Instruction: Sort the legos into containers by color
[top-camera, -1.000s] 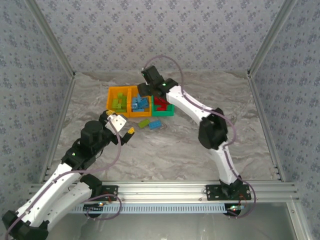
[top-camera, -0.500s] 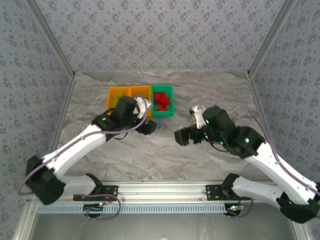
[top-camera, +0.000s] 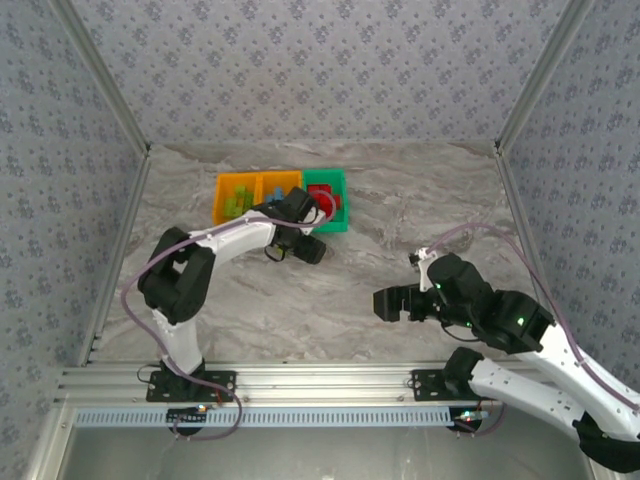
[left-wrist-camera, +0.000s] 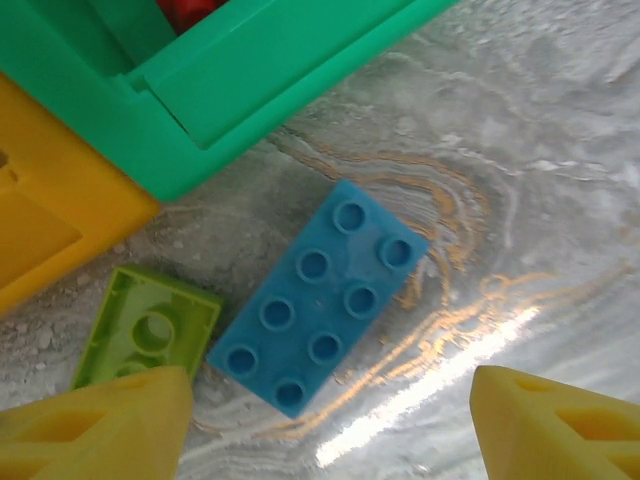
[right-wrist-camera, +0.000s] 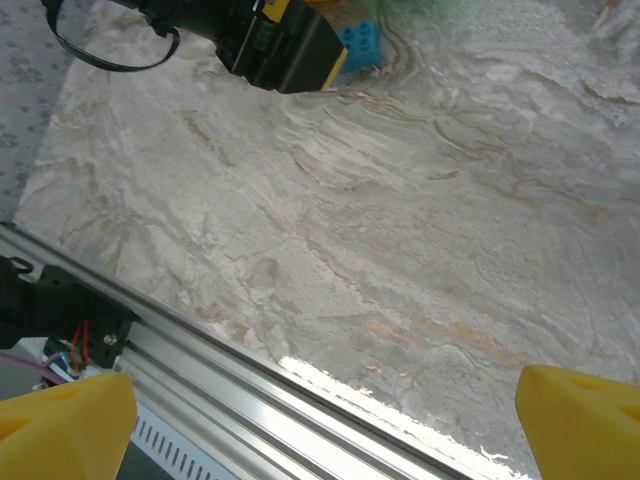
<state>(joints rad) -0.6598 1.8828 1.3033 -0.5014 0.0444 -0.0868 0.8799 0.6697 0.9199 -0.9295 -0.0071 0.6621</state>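
Next, I turn my left gripper because the light blue lego (left-wrist-camera: 318, 298) lies at an angle to its fingers, and then close on the lego's long sides (left-wrist-camera: 358, 326) before I lift it.
My left gripper (left-wrist-camera: 330, 430) hangs open just above the table, in front of the bins. A light blue lego (left-wrist-camera: 320, 295) lies studs up just ahead of the gap between its yellow fingertips (left-wrist-camera: 90, 430). A lime green lego (left-wrist-camera: 150, 330) lies upside down beside it, by the left fingertip. The green bin (top-camera: 338, 178) holds red legos (top-camera: 335, 200). Two orange bins (top-camera: 222, 195) stand to its left, one with green legos (top-camera: 237, 205). My right gripper (top-camera: 390, 303) is open and empty, high over bare table at the right.
The three bins stand in a row at the back centre of the marble table (top-camera: 400, 200). An aluminium rail (right-wrist-camera: 300, 400) runs along the near edge, below the right gripper. Patterned walls close in the table on three sides.
The left arm has reached across to the loose legos in front of the bins. The right arm has pulled back from the bins to the near right of the table.
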